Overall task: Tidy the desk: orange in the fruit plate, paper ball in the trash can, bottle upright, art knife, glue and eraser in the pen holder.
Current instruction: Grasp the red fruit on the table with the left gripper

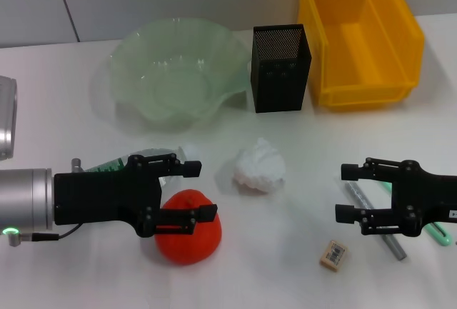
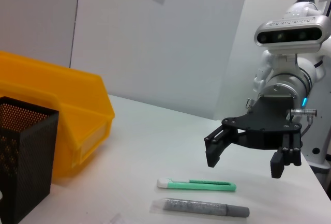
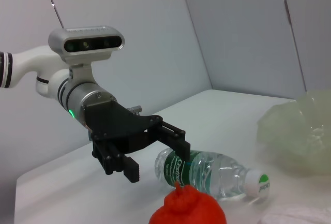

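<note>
The robot's left gripper is pointing level, with one finger over the orange's middle (image 1: pixel 187 243), so it should tilt down and bring the ends of its fingers around the orange's sides (image 1: pixel 210 242).
The red-orange orange (image 1: pixel 189 236) sits at the table's front left, and my left gripper (image 1: pixel 200 191) hovers open just over it, holding nothing. Behind that gripper the bottle (image 1: pixel 178 153) lies on its side; the right wrist view shows the bottle (image 3: pixel 212 169), the orange (image 3: pixel 189 208) and the left gripper (image 3: pixel 158 162). The paper ball (image 1: pixel 260 166) rests mid-table. My right gripper (image 1: pixel 344 193) is open at the right, above the grey glue stick (image 1: pixel 393 246) and the green art knife (image 1: pixel 440 234). In front of it lies the eraser (image 1: pixel 333 255).
At the back stand the green fruit plate (image 1: pixel 178 73), the black mesh pen holder (image 1: pixel 280 68) and the yellow trash can (image 1: pixel 357 34). The left wrist view shows the right gripper (image 2: pixel 243 164) over the art knife (image 2: pixel 199 184) and glue (image 2: pixel 201 208).
</note>
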Tool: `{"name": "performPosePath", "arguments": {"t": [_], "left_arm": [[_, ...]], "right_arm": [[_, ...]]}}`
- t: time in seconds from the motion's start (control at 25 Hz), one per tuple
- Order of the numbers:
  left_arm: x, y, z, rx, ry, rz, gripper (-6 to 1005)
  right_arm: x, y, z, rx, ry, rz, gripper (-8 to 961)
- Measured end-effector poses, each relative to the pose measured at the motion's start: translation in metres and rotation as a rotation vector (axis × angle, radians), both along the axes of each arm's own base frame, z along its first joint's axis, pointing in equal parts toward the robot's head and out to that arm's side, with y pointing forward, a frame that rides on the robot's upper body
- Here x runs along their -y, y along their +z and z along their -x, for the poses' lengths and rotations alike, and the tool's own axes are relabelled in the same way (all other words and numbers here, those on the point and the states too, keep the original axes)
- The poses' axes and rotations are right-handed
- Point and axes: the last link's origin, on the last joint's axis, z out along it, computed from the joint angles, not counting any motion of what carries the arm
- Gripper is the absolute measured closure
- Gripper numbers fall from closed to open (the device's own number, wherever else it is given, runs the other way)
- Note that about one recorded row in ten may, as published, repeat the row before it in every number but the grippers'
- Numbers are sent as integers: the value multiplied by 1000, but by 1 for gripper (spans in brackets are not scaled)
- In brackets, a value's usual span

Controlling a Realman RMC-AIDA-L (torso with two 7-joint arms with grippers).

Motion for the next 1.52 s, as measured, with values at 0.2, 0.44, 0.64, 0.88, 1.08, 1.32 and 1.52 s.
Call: {"name": "performPosePath", "arguments": {"t": [0.2,0.44,0.64,0.88,1.08,1.32,1.52], "left_arm": [[0,1,0,-2,-4,2,210],[-1,1,-1,-3,-9,3,213],[-3,3,-6,3,-29,-9,214],[-16,11,-26,18,-86,-59,215],[-20,12,-29,-12,-108,-41,215],[-16,5,-20,-106,-96,18,214],[-16,0,-15,-181,-111,16,214]], "right_arm": [[0,0,0,-1,-3,3,125],[1,-1,0,-3,-8,6,125],[2,-1,-1,-6,-14,5,125],[3,-1,-2,-8,-20,5,125],[4,-1,-3,-9,-24,4,125],[5,-1,-4,-11,-32,6,125],[5,-2,-4,-8,-40,15,125]]}}
